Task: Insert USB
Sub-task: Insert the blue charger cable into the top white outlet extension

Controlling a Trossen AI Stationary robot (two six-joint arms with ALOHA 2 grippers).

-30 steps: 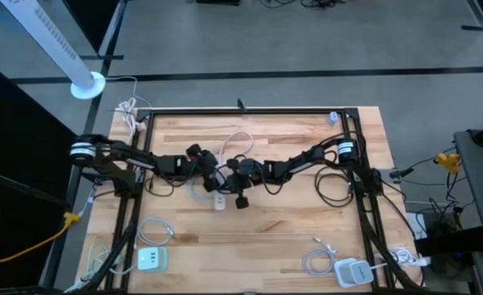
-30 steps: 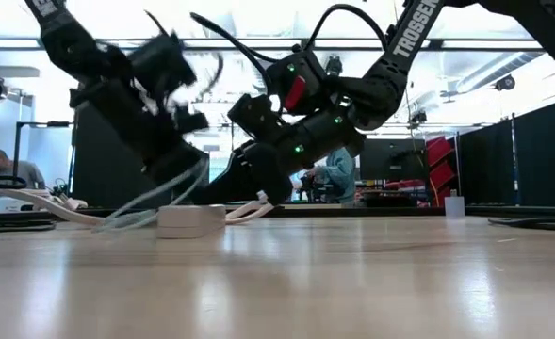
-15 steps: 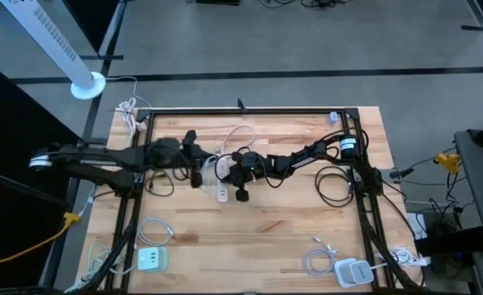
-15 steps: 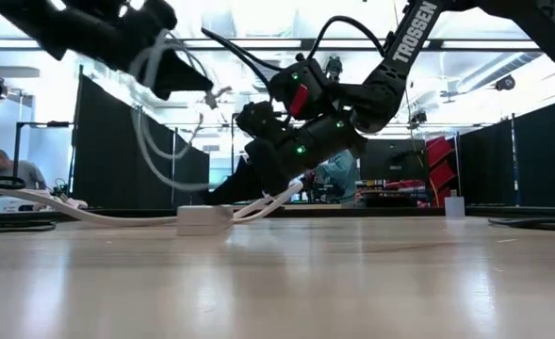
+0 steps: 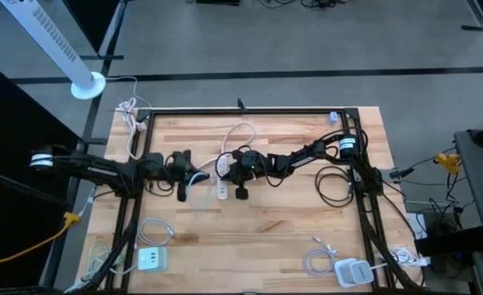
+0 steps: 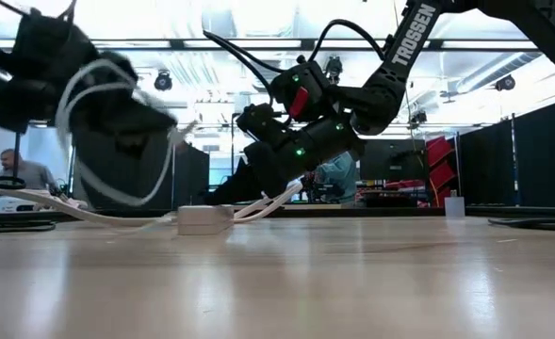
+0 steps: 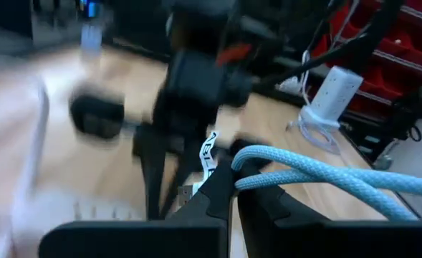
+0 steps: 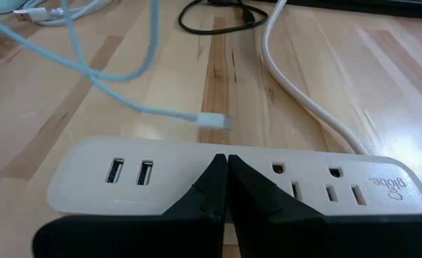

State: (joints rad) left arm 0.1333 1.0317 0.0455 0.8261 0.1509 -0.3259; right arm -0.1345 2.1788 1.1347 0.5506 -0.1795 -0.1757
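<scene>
The plug in my left gripper [image 6: 190,127] points across the strip, but the strip's USB ports face up. I should tilt my left gripper steeply down over the USB ports [image 8: 130,172].
A white power strip [image 5: 221,190] lies flat on the wooden table; it also shows in the low view [image 6: 204,219] and the right wrist view [image 8: 125,175], with two USB ports [image 8: 129,172] facing up. My right gripper [image 5: 227,169] is shut, its tips on the strip. My left gripper [image 5: 184,176] is left of the strip, above the table, shut on a light blue cable [image 7: 318,175]. The cable's white plug end [image 8: 214,120] hangs free beyond the strip. My left gripper pinches the light blue cable between its two fingers, where two strands [image 7: 250,168] run side by side out of the hold. The cable is lifted clear of the table and loops slack below the gripper [image 6: 117,179]. My right gripper presses its shut fingertips [image 8: 226,163] on the strip's top face, between the USB ports and the outlets [image 8: 296,188]. It slants down from the table's right. The strip lies flat on the table.
The strip's thick white cord [image 8: 296,93] runs toward the far edge. A black cable loop [image 5: 331,187] lies at the right. Coiled cables with chargers sit at the front left [image 5: 151,259] and front right [image 5: 352,270]. A person [image 6: 13,171] sits beyond the table.
My left gripper has gone up and toward the table's left edge, away from the strip, taking the light blue cable with it; the cable has come off the table and now hangs in a loop. My right gripper has stayed on the strip, which has slid slightly.
</scene>
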